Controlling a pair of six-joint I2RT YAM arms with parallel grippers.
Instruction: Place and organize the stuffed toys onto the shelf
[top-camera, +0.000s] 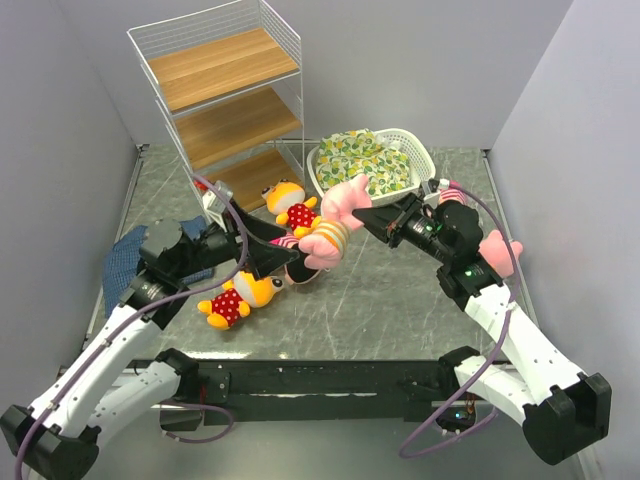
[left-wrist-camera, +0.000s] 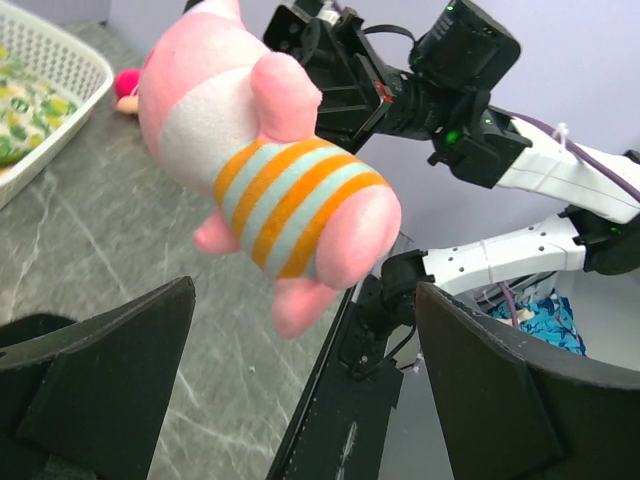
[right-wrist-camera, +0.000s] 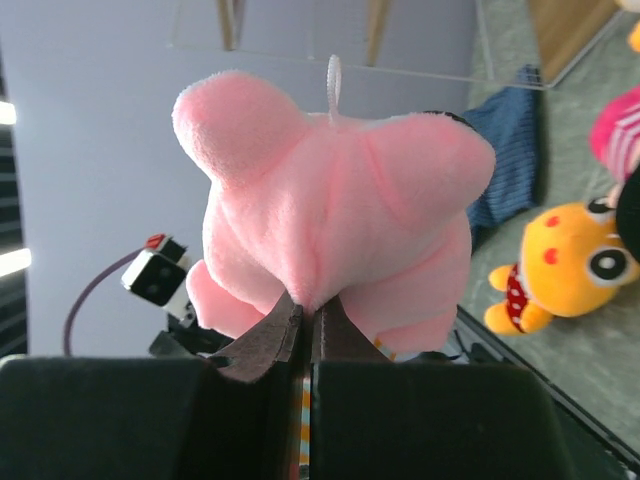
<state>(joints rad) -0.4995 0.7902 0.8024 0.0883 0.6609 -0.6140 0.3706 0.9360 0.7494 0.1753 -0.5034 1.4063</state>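
I should take the pig's lower end (top-camera: 321, 250) with my left gripper first, because the shelf is on that side and my right gripper holds the pink pig's head (top-camera: 344, 196).
My right gripper (top-camera: 362, 216) is shut on the head of a pink pig (top-camera: 335, 228) in an orange-striped shirt and holds it in the air over the table's middle. The right wrist view shows the gripper (right-wrist-camera: 310, 310) pinching the pig (right-wrist-camera: 330, 210). My left gripper (top-camera: 288, 252) is open just left of the pig's lower end. In the left wrist view the pig (left-wrist-camera: 270, 170) hangs above the open gripper (left-wrist-camera: 300, 385), apart from the fingers (left-wrist-camera: 100, 380). Two orange-yellow animals (top-camera: 292, 206) (top-camera: 236, 298) lie on the table. The shelf (top-camera: 225, 100) stands at the back left with bare boards.
A white lattice basket (top-camera: 423, 160) holding yellow-green cloth stands right of the shelf. Blue cloth (top-camera: 120, 262) lies at the left edge. A pink plush (top-camera: 500, 246) lies behind my right arm. A pink-striped plush (top-camera: 286, 241) is partly hidden under my left gripper.
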